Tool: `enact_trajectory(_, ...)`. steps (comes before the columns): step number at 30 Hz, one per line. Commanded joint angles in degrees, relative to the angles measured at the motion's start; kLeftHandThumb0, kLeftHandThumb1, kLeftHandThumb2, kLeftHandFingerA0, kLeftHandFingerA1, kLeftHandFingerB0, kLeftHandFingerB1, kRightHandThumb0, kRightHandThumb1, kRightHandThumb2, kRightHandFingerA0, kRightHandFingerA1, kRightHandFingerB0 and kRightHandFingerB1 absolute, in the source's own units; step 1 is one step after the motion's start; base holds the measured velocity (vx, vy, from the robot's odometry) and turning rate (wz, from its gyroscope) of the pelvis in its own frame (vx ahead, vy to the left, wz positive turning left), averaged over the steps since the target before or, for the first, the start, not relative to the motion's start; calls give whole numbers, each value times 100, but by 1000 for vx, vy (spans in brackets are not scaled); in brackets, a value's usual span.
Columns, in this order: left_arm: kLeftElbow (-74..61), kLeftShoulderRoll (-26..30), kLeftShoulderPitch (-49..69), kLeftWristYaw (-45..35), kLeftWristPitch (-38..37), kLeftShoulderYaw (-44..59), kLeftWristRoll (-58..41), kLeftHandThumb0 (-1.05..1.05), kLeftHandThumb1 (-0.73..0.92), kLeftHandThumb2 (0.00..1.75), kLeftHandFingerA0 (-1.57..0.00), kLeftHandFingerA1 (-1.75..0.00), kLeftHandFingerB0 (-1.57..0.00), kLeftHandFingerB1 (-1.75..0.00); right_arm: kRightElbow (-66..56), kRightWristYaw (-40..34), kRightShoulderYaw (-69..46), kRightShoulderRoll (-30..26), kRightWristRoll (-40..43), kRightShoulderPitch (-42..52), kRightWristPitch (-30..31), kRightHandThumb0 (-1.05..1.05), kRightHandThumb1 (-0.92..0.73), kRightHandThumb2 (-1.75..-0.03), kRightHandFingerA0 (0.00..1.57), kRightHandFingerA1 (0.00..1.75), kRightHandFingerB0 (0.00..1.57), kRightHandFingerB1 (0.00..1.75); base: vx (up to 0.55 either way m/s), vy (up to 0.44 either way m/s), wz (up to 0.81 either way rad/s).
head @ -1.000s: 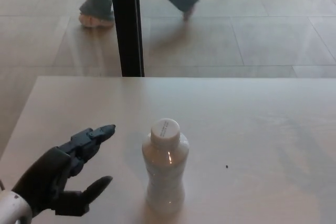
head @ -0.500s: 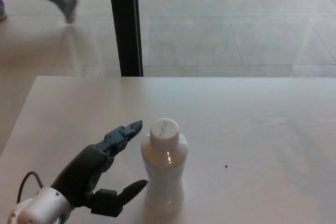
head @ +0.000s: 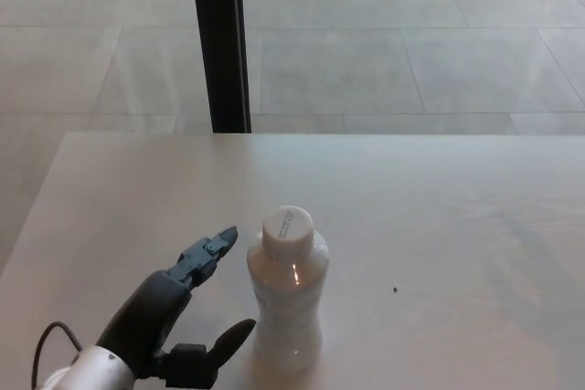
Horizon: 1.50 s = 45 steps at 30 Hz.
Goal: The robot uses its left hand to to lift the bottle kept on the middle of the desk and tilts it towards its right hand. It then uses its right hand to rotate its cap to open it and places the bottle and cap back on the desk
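Observation:
The cap's rim (head: 288, 251) sits close on the bottle's shoulder, so the white cap (head: 288, 225) should stay on at first when I turn it, and I will need to grip it again.
A white plastic bottle (head: 288, 294) with a white cap (head: 287, 224) stands upright near the middle of the pale desk (head: 439, 216). My left hand (head: 178, 303) is just to its left, open, with the upper fingers (head: 210, 249) stretched toward the bottle's neck and the thumb (head: 228, 341) reaching toward its lower body. The fingers sit close to the bottle without closing on it. My right hand does not show.
A black vertical post (head: 219, 38) rises behind the desk's far edge. Beyond it lies a tiled floor (head: 411, 34). A small dark speck (head: 395, 289) marks the desk to the right of the bottle.
My left hand has moved right from the desk's left side up to the bottle. The person walking across the floor behind has gone out of view.

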Motion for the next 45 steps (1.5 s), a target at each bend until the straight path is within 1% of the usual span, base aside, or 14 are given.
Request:
enact_trajectory(1, 115, -82, 30, 64, 215, -49, 152, -103, 58, 97, 0, -20, 0, 0, -27, 17, -63, 7, 42, 56, -85, -56, -79, -64, 53, 87, 35, 34, 0, 0, 0)
enact_trajectory(3, 185, -234, -106, 80, 312, -87, 125, -104, 45, 76, 0, 0, 0, 0, -31, 37, -33, 50, 98, 32, -86, -55, -79, -64, 51, 90, 35, 34, 0, 0, 0)
enact_trajectory(16, 217, -749, -457, 300, 441, -225, 361, -97, 53, 96, 0, -10, 0, 0, 93, 105, 44, 128, 106, -82, -172, -52, -78, -63, 50, 94, 35, 35, 0, 0, 0)
enact_trajectory(18, 221, -813, -424, 352, 402, -197, 344, -96, 47, 90, 0, -52, 0, -1, 131, 98, 42, 116, 66, -93, -184, -58, -76, -63, 51, 96, 37, 35, 0, 0, 0)
enact_trajectory(20, 216, -854, -381, 410, 395, -176, 357, -97, 48, 90, -3, -64, 0, 0, 138, 116, 59, 117, 60, -92, -192, -57, -76, -63, 51, 95, 38, 35, 0, 0, 0)
enact_trajectory(23, 187, -910, -333, 493, 505, -164, 420, -98, 54, 94, -2, -51, 0, -1, 149, 116, 99, 112, 8, -100, -218, -57, -76, -63, 51, 95, 39, 35, 0, 0, 0)
enact_trajectory(24, 191, -966, -290, 421, 503, -129, 298, -99, 59, 97, 0, -14, 0, 0, 109, 127, 100, 110, 41, -79, -180, -57, -76, -63, 51, 96, 39, 35, 0, 0, 0)
enact_trajectory(35, 667, -1817, 5, 810, -8, -291, 217, -89, 53, 91, 0, -9, 0, 0, 38, 115, 108, 85, -3, -14, -172, -61, -74, -63, 48, 100, 40, 35, 0, 0, 0)
enact_trajectory(36, 651, -1959, 29, 878, 13, -280, 207, -84, 38, 78, 0, -19, 0, 0, 45, 120, 114, 87, -2, -17, -173, -61, -74, -63, 48, 100, 40, 35, 0, 0, 0)
enact_trajectory(37, 620, -2143, 55, 1048, 49, -306, 272, -88, 52, 56, -1, -43, 0, 0, 61, 120, 114, 87, -7, -30, -190, -62, -73, -62, 48, 100, 39, 35, 0, 0, 0)
enact_trajectory(39, 775, -2598, 120, 1274, -302, -267, 133, -70, 41, 87, -9, -56, 0, -12, 73, 127, 122, 98, 17, -52, -186, -63, -72, -62, 47, 100, 38, 35, 0, 0, 0)
enact_trajectory(42, 915, -3176, 173, 1566, -487, -300, 97, -67, 37, 84, 0, -38, 0, -21, 34, 96, 142, 133, 26, -49, -156, -62, -71, -62, 48, 101, 38, 36, 0, 0, 0)
enact_trajectory(44, 950, -3214, 183, 1680, -570, -394, 118, -75, 43, 80, -8, -51, -5, -20, 31, 84, 140, 134, 13, -44, -156, -62, -72, -62, 48, 100, 38, 36, 0, 0, 0)
enact_trajectory(45, 928, -3304, 210, 1822, -555, -440, 120, -68, 52, 56, -23, -46, -2, -32, 18, 65, 145, 145, 0, -33, -151, -62, -71, -62, 49, 100, 39, 36, 0, 0, 0)
